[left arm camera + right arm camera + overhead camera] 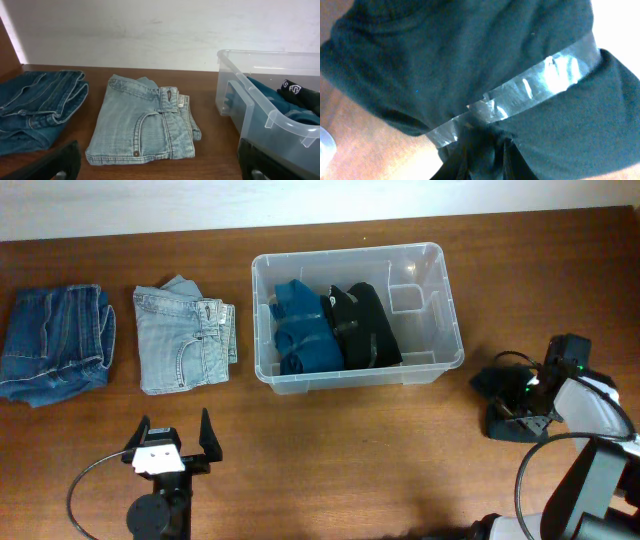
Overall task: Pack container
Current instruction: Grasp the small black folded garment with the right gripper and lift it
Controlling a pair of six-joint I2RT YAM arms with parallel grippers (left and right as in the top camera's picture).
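The dark cloth bundle is crooked in my right gripper, with its shiny tape slanting (532, 87). Next, I put it down straighter and take hold of its side before I lift it.
The clear plastic container (452, 310) stands at the table's centre back and holds a blue taped cloth bundle (300, 325) and a black one (365, 325). Its corner shows at the right of the left wrist view (270, 120). My right gripper (515, 395) is low at the table's right, shut on a dark cloth bundle (492, 380). That bundle, banded with shiny tape, fills the right wrist view (470, 60), with the fingers (485, 155) pinching it. My left gripper (175, 435) is open and empty near the front left, and its fingers frame the left wrist view (160, 170).
Folded light blue jeans (180, 340) lie left of the container, in front of my left gripper (142, 122). Folded dark blue jeans (60, 340) lie at the far left (35, 107). A white wall runs behind the table.
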